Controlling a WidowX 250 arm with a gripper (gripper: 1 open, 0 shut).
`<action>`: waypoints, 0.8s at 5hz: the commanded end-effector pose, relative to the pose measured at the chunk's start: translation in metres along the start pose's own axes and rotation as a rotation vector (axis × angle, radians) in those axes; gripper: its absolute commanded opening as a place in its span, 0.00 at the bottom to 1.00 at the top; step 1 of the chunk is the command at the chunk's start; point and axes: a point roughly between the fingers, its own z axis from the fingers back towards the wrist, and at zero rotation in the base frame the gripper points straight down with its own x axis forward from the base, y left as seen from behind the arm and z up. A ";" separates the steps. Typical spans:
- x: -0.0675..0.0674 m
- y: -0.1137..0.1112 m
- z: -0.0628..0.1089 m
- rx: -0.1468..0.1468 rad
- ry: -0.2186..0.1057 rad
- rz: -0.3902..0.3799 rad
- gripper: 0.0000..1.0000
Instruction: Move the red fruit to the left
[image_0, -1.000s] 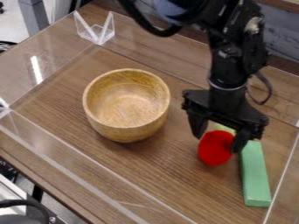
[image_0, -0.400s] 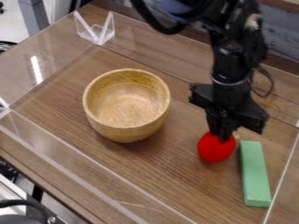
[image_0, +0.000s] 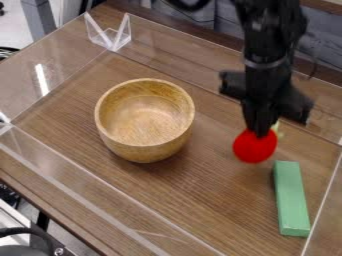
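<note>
I should lift the low red fruit with my gripper and take it around the bowl's far side (image_0: 158, 62), because the wooden bowl (image_0: 143, 117) is in the way of its straight path across.
The red fruit (image_0: 255, 146) is a small matte red ball hanging just above the wooden tabletop, right of the bowl. My gripper (image_0: 259, 130) points down over it, and its black fingers are shut on the fruit's top. The fruit's green leafy top is partly hidden by the fingers. The black arm rises from the gripper toward the upper edge of the view.
A round wooden bowl (image_0: 144, 119) stands left of the fruit, close by. A flat green block (image_0: 290, 197) lies on the table below and right of the fruit. Clear plastic walls (image_0: 108, 32) border the tabletop.
My gripper has closed from open onto the fruit's top and risen, lifting the fruit off the table and slightly away from the green block.
</note>
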 end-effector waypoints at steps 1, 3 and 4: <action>0.023 0.012 0.041 -0.023 -0.113 0.000 0.00; 0.047 0.058 0.075 0.013 -0.179 0.139 0.00; 0.054 0.065 0.081 0.037 -0.180 0.194 0.00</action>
